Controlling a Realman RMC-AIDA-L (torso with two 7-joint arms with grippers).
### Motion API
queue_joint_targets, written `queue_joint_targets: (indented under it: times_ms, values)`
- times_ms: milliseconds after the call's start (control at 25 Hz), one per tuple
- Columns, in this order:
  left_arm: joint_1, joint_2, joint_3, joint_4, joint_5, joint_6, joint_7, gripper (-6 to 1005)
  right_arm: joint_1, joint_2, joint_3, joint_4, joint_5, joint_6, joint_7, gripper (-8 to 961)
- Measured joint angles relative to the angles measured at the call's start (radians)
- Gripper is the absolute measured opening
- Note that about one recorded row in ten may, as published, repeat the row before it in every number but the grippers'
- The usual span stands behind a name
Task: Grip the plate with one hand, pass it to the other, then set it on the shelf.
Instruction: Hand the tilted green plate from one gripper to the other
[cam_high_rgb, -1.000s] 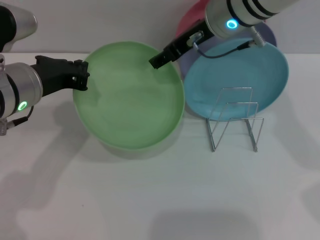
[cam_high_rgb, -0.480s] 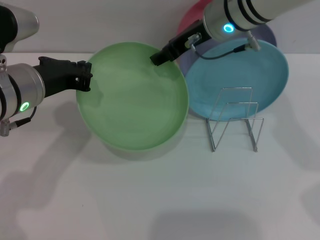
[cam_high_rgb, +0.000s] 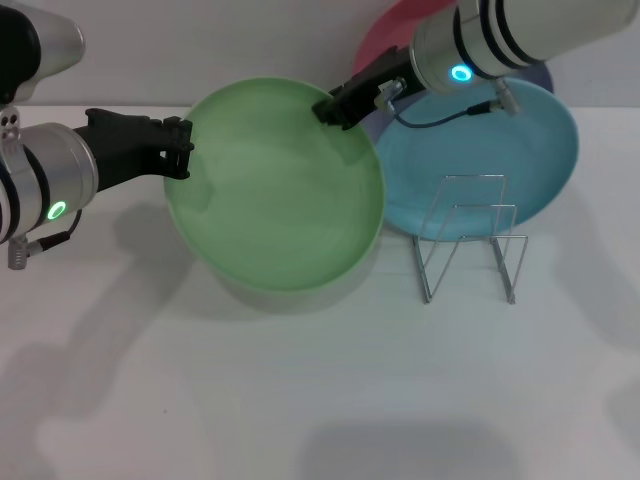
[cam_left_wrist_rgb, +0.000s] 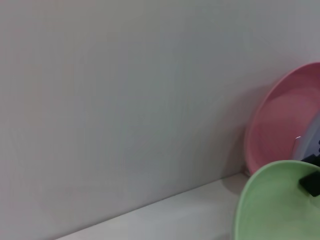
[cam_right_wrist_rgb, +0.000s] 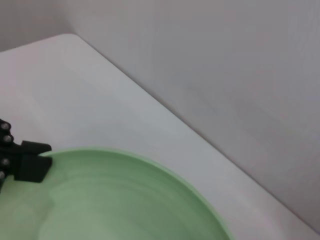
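I should open my left gripper and move it away before my right gripper takes the plate to the shelf's front slot (cam_high_rgb: 494, 237), because both grippers are holding the green plate's rim (cam_high_rgb: 197, 148).
The light green plate (cam_high_rgb: 275, 195) hangs tilted a little above the white table, left of the wire shelf (cam_high_rgb: 470, 240). My left gripper (cam_high_rgb: 180, 150) is shut on the plate's left rim. My right gripper (cam_high_rgb: 335, 107) sits at the plate's far right rim, touching or just over it. The shelf stands upright and holds plates. The left wrist view shows the plate's edge (cam_left_wrist_rgb: 280, 205) and the right gripper's dark tip (cam_left_wrist_rgb: 311, 182). The right wrist view shows the plate (cam_right_wrist_rgb: 115, 200) with the left gripper (cam_right_wrist_rgb: 25, 167) on its far rim.
A sky-blue plate (cam_high_rgb: 500, 150) stands in the shelf, in front of a lavender plate (cam_high_rgb: 540, 75). A pink plate (cam_high_rgb: 385, 40) leans on the back wall and shows in the left wrist view (cam_left_wrist_rgb: 280, 125). The white table (cam_high_rgb: 300, 400) reaches toward me.
The green plate has moved to the right, toward the shelf, with the left gripper on it. The right gripper has shifted right and back, from over the plate's inside to its far rim.
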Motion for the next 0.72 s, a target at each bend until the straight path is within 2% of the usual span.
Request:
queue_joint_targets:
  times_ms: [40, 240, 440, 520, 720]
  values:
    - [0.0, 0.0, 0.003, 0.001, 0.0, 0.002, 0.0, 103, -0.018, 0.01, 0.01, 0.018, 0.001, -0.009, -0.025, 335]
    - [0.005, 0.001, 0.036, 0.006, 0.004, 0.029, 0.001, 108, -0.071, 0.03, 0.021, 0.101, 0.001, -0.008, -0.059, 219]
    - [0.013, 0.001, 0.059, 0.033, 0.0, 0.053, 0.035, 113, -0.081, 0.031, 0.016, 0.121, 0.001, 0.005, -0.06, 93]
    - [0.015, 0.001, 0.063, 0.045, 0.002, 0.054, 0.037, 115, -0.084, 0.032, 0.016, 0.123, 0.002, 0.008, -0.061, 89]
    - [0.021, 0.001, 0.064, 0.068, 0.004, 0.057, 0.056, 316, -0.101, 0.039, 0.012, 0.152, 0.003, 0.019, -0.065, 82]
